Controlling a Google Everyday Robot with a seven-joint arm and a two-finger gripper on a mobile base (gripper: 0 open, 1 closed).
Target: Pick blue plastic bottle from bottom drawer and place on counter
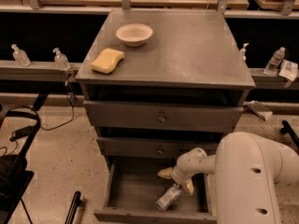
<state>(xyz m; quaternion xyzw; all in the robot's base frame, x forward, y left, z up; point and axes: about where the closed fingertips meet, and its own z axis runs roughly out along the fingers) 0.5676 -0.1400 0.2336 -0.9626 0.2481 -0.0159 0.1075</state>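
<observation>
One end of the whitish plastic bottle [169, 198] is under my gripper's tan fingers [177, 177], so the bottle's body will slope down below them when I lift.
The bottom drawer [126, 183] of the grey cabinet is pulled open. The whitish plastic bottle [168, 198] lies on its side on the drawer floor near the front right, cap end toward the back. My gripper [176, 181] reaches down into the drawer from the right, just above and behind the bottle. Its tan fingers [164, 173] are spread apart, and nothing is between them. The counter [187, 45] is the flat grey cabinet top above.
A white bowl [134, 34] sits at the counter's left rear and a yellow sponge [107, 60] at its left front. Two shut drawers with knobs [161, 119] are above the open one. Small pump bottles [60, 59] and a small water bottle [274, 60] stand on side ledges. My white arm [252, 176] fills the lower right.
</observation>
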